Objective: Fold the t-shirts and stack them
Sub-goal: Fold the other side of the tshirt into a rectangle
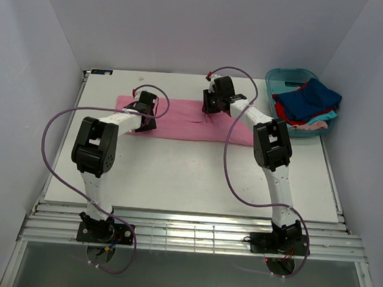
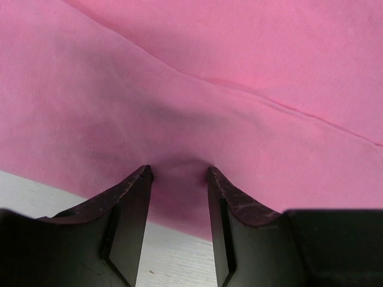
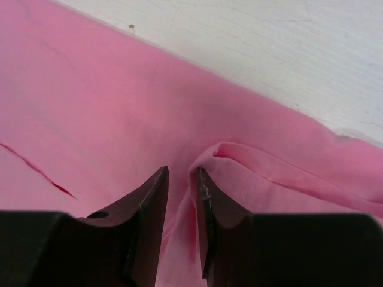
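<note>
The pink t-shirt [image 1: 179,128] will stay folded and swing around in one piece when I turn it, because the t-shirt's folded-over edge [image 2: 281,106] lies flat along it.
The pink t-shirt [image 1: 186,125] lies as a long flat strip across the back of the table. My left gripper [image 1: 144,111] is at its left part near the front edge. In the left wrist view its jaws [image 2: 179,172] are open, tips pressed on the pink cloth [image 2: 239,66], which puckers between them. My right gripper [image 1: 212,107] is at the shirt's far edge, right of middle. In the right wrist view it [image 3: 182,172] is nearly closed on a raised fold of the pink hem [image 3: 251,161]. Dark blue [image 1: 318,93], red [image 1: 286,111], turquoise [image 1: 319,117] and pale pink [image 1: 311,126] shirts lie heaped in the tub.
The teal plastic tub [image 1: 275,78] stands at the back right corner of the white table [image 1: 189,176]. White walls close in the left, back and right. Purple cables loop from both arms over the table.
</note>
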Robot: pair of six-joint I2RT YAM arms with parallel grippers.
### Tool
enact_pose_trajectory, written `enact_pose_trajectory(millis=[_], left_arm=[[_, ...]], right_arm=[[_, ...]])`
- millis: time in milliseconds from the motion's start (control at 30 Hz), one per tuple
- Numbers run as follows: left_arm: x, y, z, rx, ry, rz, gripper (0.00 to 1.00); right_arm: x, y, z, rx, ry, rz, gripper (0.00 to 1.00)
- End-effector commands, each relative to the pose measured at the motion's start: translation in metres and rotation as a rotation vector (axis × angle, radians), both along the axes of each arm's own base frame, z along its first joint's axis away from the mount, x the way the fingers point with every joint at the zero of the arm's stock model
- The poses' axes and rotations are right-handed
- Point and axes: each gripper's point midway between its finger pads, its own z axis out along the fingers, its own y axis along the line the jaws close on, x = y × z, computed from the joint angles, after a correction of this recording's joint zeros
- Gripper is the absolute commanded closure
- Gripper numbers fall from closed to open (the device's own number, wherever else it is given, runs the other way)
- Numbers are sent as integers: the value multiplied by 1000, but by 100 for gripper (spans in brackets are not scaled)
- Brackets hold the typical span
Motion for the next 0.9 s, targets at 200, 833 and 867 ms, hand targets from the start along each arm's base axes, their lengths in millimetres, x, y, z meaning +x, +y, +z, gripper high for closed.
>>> enact_pose_trajectory(millis=[200, 833, 867], left_arm=[[-29, 22, 9, 91, 34, 21, 49], [-29, 115, 68, 383, -130, 170, 57], [-26, 117, 65, 385, -125, 177, 71]], right_arm=[[-18, -28, 85, -38, -179, -145, 69], [-124, -136, 17, -370, -8, -415, 91], [-124, -136, 13, -378, -5, -419, 92]])
